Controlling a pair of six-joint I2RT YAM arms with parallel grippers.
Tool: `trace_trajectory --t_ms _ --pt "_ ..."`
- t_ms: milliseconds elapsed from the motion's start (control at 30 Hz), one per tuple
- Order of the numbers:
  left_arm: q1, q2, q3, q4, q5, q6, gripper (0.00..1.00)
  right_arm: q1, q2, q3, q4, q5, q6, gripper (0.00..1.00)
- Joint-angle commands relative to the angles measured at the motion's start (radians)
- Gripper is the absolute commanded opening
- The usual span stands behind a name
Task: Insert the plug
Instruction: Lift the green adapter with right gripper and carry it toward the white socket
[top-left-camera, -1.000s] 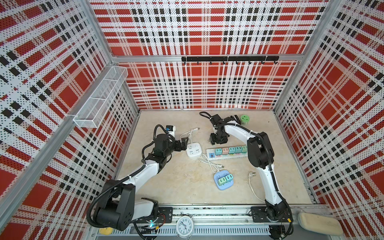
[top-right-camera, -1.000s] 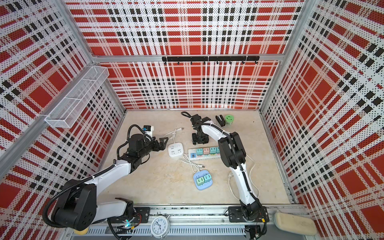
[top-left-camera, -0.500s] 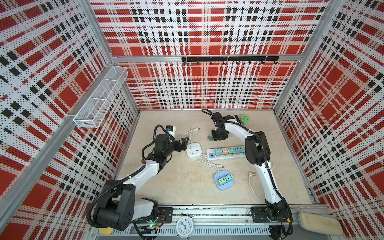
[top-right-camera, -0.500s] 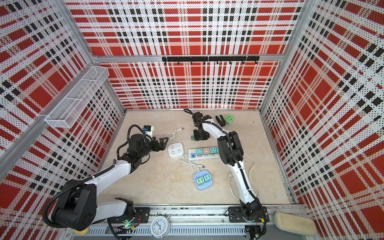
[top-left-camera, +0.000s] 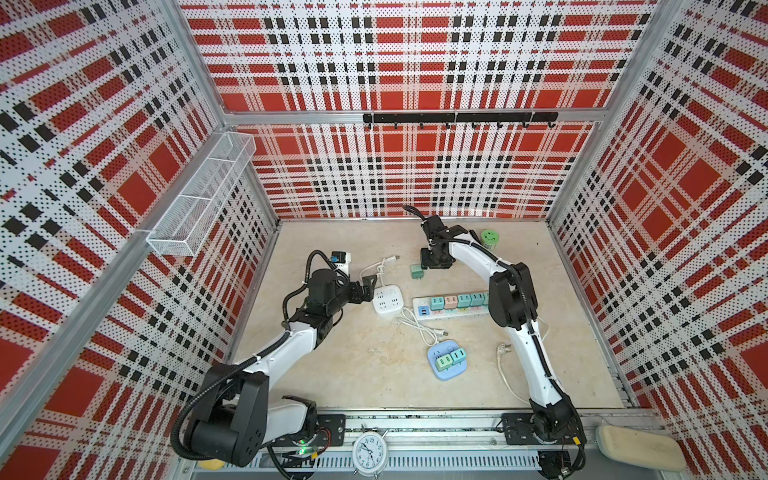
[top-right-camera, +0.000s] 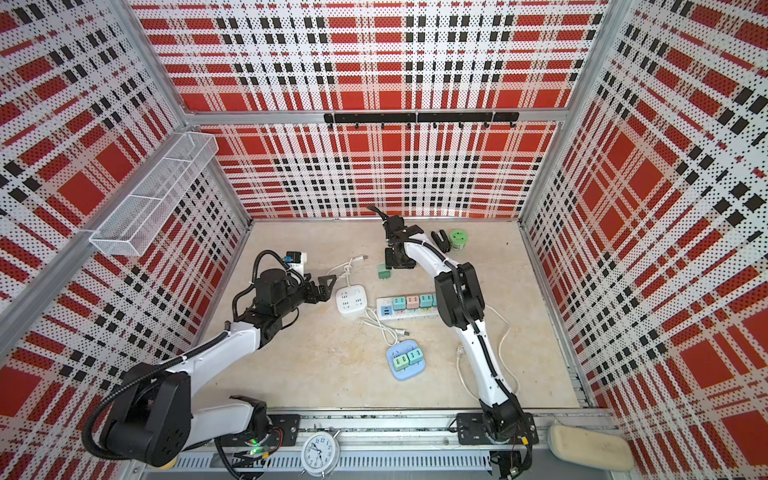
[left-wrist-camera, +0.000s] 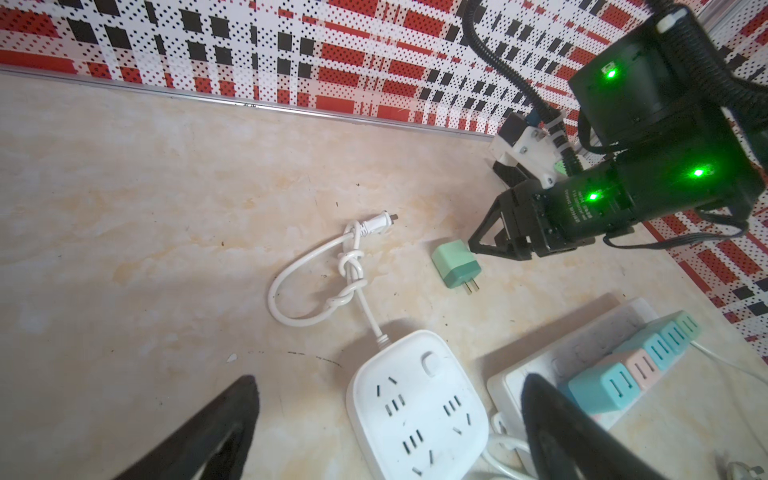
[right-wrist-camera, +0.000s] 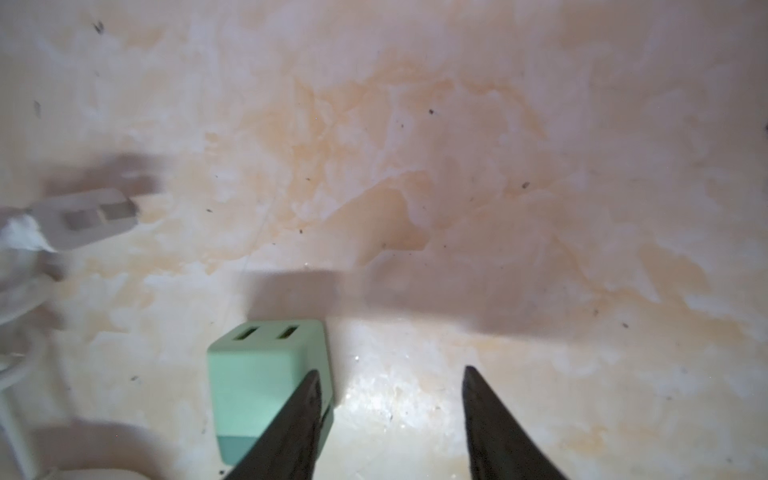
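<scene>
One of my right gripper's fingers is over the green plug's edge (right-wrist-camera: 326, 361). I should open my right gripper wider, move it over and put its fingers on both sides of the plug's body (right-wrist-camera: 260, 388) before I close it.
The green plug (top-left-camera: 417, 271) (top-right-camera: 383, 272) lies on its side on the table, prongs toward the power strip (top-left-camera: 453, 305). My right gripper (top-left-camera: 434, 262) (right-wrist-camera: 391, 371) stands open just beside it. Only bare table shows between its fingers, and one finger (right-wrist-camera: 299, 415) overlaps the plug's (right-wrist-camera: 257, 374) edge. In the left wrist view the right gripper (left-wrist-camera: 478, 245) has its tips touching or nearly touching the plug (left-wrist-camera: 455, 264). My left gripper (top-left-camera: 368, 286) (left-wrist-camera: 389, 378) is wide open, close to the white square socket block (top-left-camera: 387, 300) (left-wrist-camera: 415, 411), holding nothing.
The strip carries several pastel plugs (top-left-camera: 457, 300). A blue socket block (top-left-camera: 448, 359) with two green plugs lies nearer the front. The white block's knotted cable (left-wrist-camera: 349, 274) runs toward the back. A green round socket (top-left-camera: 490, 239) sits at the back.
The right gripper's jaws have stayed about as far apart, moving toward the back wall and slightly up. The green plug lies free beside it. The left arm has not moved.
</scene>
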Motion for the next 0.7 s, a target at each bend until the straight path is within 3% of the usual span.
trace_trajectory --t_ms 0,167,667 --pt "0.009 -0.043 -0.040 0.058 0.043 0.012 0.99 0.034 -0.101 -0.035 0.101 0.017 0.033 0.66" --pt "0.008 -0.083 -0.071 0.088 0.054 0.017 0.99 0.058 -0.060 0.004 0.082 0.031 0.033 0.77" --pt "0.010 -0.100 -0.089 0.102 0.040 0.021 0.99 0.081 0.072 0.079 0.039 0.026 0.063 0.73"
